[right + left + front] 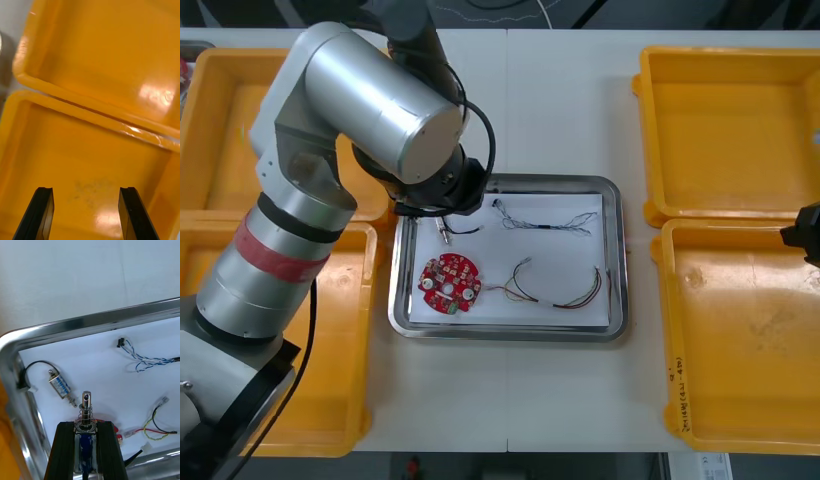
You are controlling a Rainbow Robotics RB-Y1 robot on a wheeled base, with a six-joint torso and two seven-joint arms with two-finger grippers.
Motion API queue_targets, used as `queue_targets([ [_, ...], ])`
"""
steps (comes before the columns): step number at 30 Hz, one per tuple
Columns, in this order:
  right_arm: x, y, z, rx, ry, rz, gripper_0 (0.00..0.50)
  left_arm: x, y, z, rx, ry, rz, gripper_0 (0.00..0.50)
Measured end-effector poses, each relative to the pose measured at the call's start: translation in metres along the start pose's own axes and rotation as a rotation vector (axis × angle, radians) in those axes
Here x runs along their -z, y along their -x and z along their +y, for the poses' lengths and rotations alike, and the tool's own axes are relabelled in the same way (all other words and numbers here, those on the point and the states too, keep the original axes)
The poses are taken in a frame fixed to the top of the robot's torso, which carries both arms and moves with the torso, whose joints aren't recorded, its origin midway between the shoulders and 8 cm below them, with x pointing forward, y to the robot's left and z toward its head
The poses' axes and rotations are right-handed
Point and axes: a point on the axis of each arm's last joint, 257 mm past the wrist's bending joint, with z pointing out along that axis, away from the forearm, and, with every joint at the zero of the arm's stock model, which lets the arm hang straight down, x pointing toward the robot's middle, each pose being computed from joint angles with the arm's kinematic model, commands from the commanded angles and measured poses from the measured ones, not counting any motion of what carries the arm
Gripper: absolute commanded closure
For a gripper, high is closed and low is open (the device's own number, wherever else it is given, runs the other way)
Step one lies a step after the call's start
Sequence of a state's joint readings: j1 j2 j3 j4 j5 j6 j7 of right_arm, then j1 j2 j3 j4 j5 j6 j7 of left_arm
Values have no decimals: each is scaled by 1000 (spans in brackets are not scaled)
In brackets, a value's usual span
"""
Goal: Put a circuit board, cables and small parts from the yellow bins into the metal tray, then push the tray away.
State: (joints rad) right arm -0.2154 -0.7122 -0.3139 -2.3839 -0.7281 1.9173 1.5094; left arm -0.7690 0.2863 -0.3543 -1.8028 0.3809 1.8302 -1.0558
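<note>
When I push the metal tray away, the circuit board (448, 283) and cables should ride along in place: they lie flat inside its raised rim (510, 332).
My left gripper (86, 424) hangs over the back left corner of the metal tray (612, 250), shut on a small metal part (86, 408) with a spring and pin that sticks up between the fingers. Below it on the tray's white inside lies another small metal part (60, 385) with a black cable (462, 230). A round red circuit board (448, 283), a twisted blue and white cable (545, 221) and red and yellow cables (525, 281) also lie in the tray. My right gripper (87, 210) stands open over the right-hand bins, nothing between its fingers.
Two yellow bins (730, 120) (740, 330) stand right of the tray, their floors bare. Two more (220, 130) (350, 340) stand at the left, partly covered by my left arm. Bare table lies beyond the tray's far rim (93, 323).
</note>
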Motion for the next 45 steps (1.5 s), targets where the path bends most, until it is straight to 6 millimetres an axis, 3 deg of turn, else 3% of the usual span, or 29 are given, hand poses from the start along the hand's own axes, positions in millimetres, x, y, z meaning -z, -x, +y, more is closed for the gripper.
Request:
queue_targets([
  [7, -6, -44, -28, -142, -48, 83, 0, -28, 1, -14, -26, -3, -11, 498],
  [12, -13, -65, -33, -268, -15, 134, 0, -43, -3, -15, -36, 7, -4, 498],
  [23, -12, -72, -53, -356, -7, 141, 0, -69, -1, -8, -19, 19, -7, 497],
  [34, -21, -76, -41, -433, 25, 148, 0, -82, -5, -2, -28, 47, -4, 498],
  [35, -21, -76, -40, -440, 28, 148, 0, -82, -5, -2, -28, 47, -4, 469],
  [36, -21, -76, -40, -442, 30, 148, 0, -82, -5, -2, -28, 47, -4, 402],
  [38, -22, -76, -38, -440, 33, 150, 0, -82, -5, -2, -27, 47, -4, 120],
  [39, -22, -76, -37, -439, 34, 152, 0, -82, -5, -2, -27, 47, -4, 120],
  [40, -23, -76, -37, -437, 35, 153, 0, -82, -5, -2, -27, 47, -4, 0],
  [45, -25, -77, -31, -431, 45, 161, 0, -82, -5, -2, -24, 47, -4, 0],
])
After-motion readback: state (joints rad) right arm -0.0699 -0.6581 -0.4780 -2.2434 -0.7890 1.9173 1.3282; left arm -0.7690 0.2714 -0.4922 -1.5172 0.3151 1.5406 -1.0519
